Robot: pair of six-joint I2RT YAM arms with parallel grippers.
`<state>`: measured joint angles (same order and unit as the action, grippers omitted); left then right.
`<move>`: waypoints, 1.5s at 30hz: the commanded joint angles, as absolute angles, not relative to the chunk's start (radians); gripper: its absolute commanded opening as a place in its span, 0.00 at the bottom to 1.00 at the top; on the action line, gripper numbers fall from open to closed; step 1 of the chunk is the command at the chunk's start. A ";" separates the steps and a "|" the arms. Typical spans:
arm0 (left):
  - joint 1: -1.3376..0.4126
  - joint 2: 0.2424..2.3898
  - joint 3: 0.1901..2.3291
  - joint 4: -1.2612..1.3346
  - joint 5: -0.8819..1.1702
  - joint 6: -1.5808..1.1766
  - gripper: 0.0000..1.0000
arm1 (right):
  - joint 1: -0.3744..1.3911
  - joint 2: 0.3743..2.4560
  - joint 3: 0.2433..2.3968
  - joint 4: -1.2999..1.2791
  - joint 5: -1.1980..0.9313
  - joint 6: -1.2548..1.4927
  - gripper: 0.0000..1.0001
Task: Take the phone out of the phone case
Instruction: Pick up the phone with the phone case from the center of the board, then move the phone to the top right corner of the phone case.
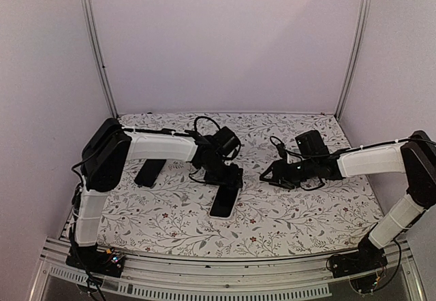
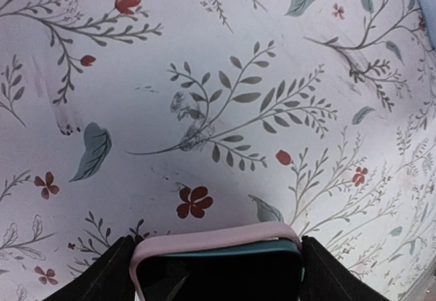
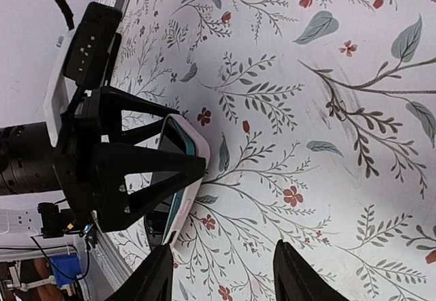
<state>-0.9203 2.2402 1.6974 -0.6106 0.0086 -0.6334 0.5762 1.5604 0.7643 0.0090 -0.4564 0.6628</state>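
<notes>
The robot's left gripper has hold of the far end of the cased phone and leaves the pink case's long side (image 1: 236,202) free, so the right gripper keeps coming in until it closes on that side (image 3: 181,214).
The phone (image 2: 225,277), dark with a teal edge, sits in a pale pink case (image 2: 211,242). My left gripper (image 2: 216,274) is shut on the case's two long sides near its far end. In the top view the cased phone (image 1: 223,204) lies on the floral table cover with the left gripper (image 1: 230,177) over its far end. My right gripper (image 1: 267,175) is open and empty, a short way to the phone's right, fingers pointing at it. In the right wrist view the case (image 3: 197,148) shows held by the left gripper (image 3: 136,158), beyond my open right gripper (image 3: 225,277).
A flat black object (image 1: 148,172) lies on the cover partly under the left arm. Metal frame posts (image 1: 95,42) stand at the back corners, with white walls on three sides. A metal rail (image 1: 204,274) runs along the table's near edge.
</notes>
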 commanded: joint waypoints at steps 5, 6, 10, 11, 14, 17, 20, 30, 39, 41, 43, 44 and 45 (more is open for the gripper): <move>-0.807 2.118 1.401 -0.198 0.389 -0.781 0.53 | 0.652 1.640 0.831 0.034 -0.492 0.649 0.53; -0.799 2.108 1.376 -0.159 0.410 -0.800 0.52 | 0.663 1.650 0.843 0.041 -0.494 0.658 0.53; -0.763 2.080 1.264 0.021 0.497 -0.880 0.52 | 0.702 1.714 0.900 0.066 -0.493 0.690 0.53; -0.755 2.076 1.236 0.071 0.519 -0.902 0.52 | 0.710 1.721 0.908 0.078 -0.490 0.701 0.53; -0.739 2.070 1.176 0.168 0.564 -0.956 0.51 | 0.718 1.759 0.935 0.094 -0.486 0.733 0.53; -0.733 2.067 1.141 0.222 0.584 -0.977 0.51 | 0.726 1.798 0.966 0.100 -0.471 0.758 0.53; -0.725 2.068 1.108 0.280 0.610 -1.006 0.50 | 0.734 1.829 1.001 0.086 -0.455 0.771 0.53; -0.704 2.065 1.045 0.359 0.646 -1.033 0.49 | 0.764 1.886 1.029 0.032 -0.403 0.787 0.41; -0.687 2.068 1.006 0.393 0.645 -1.056 0.47 | 0.770 1.875 1.039 -0.111 -0.295 0.761 0.29; -0.679 2.072 0.993 0.414 0.652 -1.071 0.47 | 0.773 1.875 1.045 -0.134 -0.274 0.752 0.28; -0.671 2.075 0.982 0.430 0.656 -1.082 0.47 | 0.779 1.869 1.049 -0.155 -0.251 0.744 0.26; -0.670 2.078 0.978 0.436 0.658 -1.084 0.46 | 0.782 1.869 1.053 -0.167 -0.241 0.735 0.26; -0.670 2.077 0.977 0.436 0.656 -1.084 0.46 | 0.788 1.866 1.057 -0.175 -0.234 0.729 0.26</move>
